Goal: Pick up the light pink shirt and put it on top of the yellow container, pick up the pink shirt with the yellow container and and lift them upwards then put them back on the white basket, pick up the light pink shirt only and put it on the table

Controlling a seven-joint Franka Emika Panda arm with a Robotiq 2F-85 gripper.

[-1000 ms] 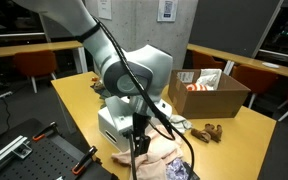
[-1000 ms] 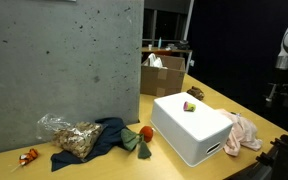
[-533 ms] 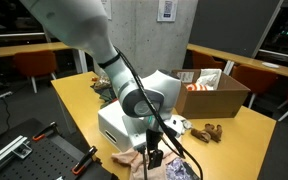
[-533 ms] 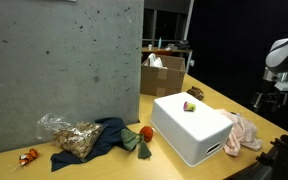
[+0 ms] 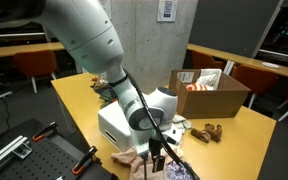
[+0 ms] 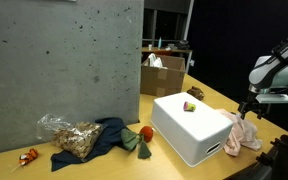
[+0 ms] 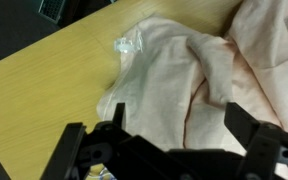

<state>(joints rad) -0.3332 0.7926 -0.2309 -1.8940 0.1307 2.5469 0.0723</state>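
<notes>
A raised fold of the light pink shirt (image 7: 219,76) runs into the gap of my open gripper, so I should go on going down until the fingers close on that fold (image 7: 203,106).
The light pink shirt (image 7: 179,70) lies crumpled on the wooden table beside the white basket (image 6: 189,135); it shows in both exterior views (image 6: 246,133) (image 5: 127,160). A small yellow container (image 6: 190,107) sits on top of the upturned basket (image 5: 116,125). My gripper (image 7: 179,125) is open and hangs just above the shirt, with a finger on each side of its folds and nothing held. In both exterior views the gripper (image 6: 249,110) (image 5: 156,157) is low over the shirt at the table's edge.
An open cardboard box (image 5: 209,92) (image 6: 162,72) stands at the far end of the table. A dark blue cloth (image 6: 109,135), a plastic bag (image 6: 69,135) and small orange and green things (image 6: 139,138) lie by the concrete pillar. Brown items (image 5: 209,131) lie near the box.
The arm has swung down and in towards the pink shirt. The gripper now hangs right above it. The shirt and basket have not moved.
</notes>
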